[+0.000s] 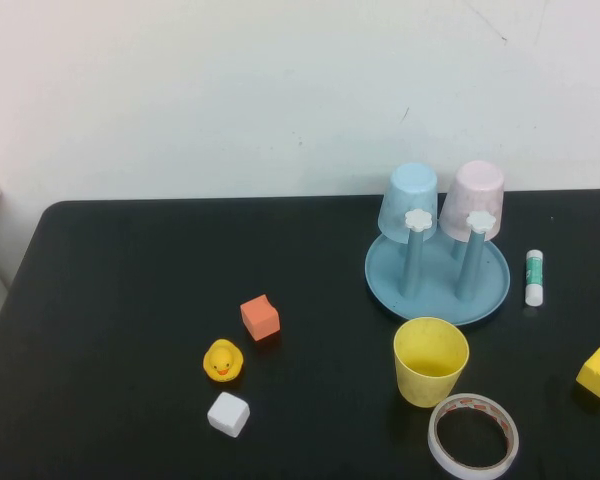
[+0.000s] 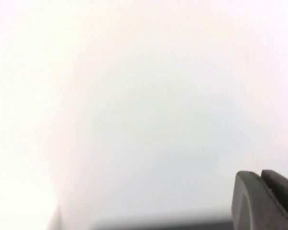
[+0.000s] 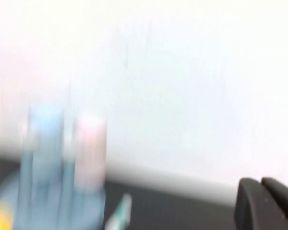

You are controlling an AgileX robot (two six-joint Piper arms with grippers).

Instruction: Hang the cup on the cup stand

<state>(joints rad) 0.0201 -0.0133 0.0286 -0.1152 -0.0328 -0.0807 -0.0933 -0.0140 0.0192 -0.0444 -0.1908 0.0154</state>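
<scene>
I can see the yellow cup's opening up and the pegs take cups upside down, so my right gripper should take hold of the yellow cup's rim and pass the cup to my left gripper.
The yellow cup stands upright on the black table, mouth up, just in front of the cup stand. The stand is a round blue-grey tray with two free pegs topped by white flower caps. A pale blue cup and a pale pink cup hang upside down at its back. Neither arm shows in the high view. My left gripper is shut and faces the white wall. My right gripper is shut, with the stand blurred far off to its side.
A tape roll lies right beside the yellow cup. A glue stick lies right of the stand and a yellow block sits near the right edge. An orange block, a rubber duck and a white block sit left of centre.
</scene>
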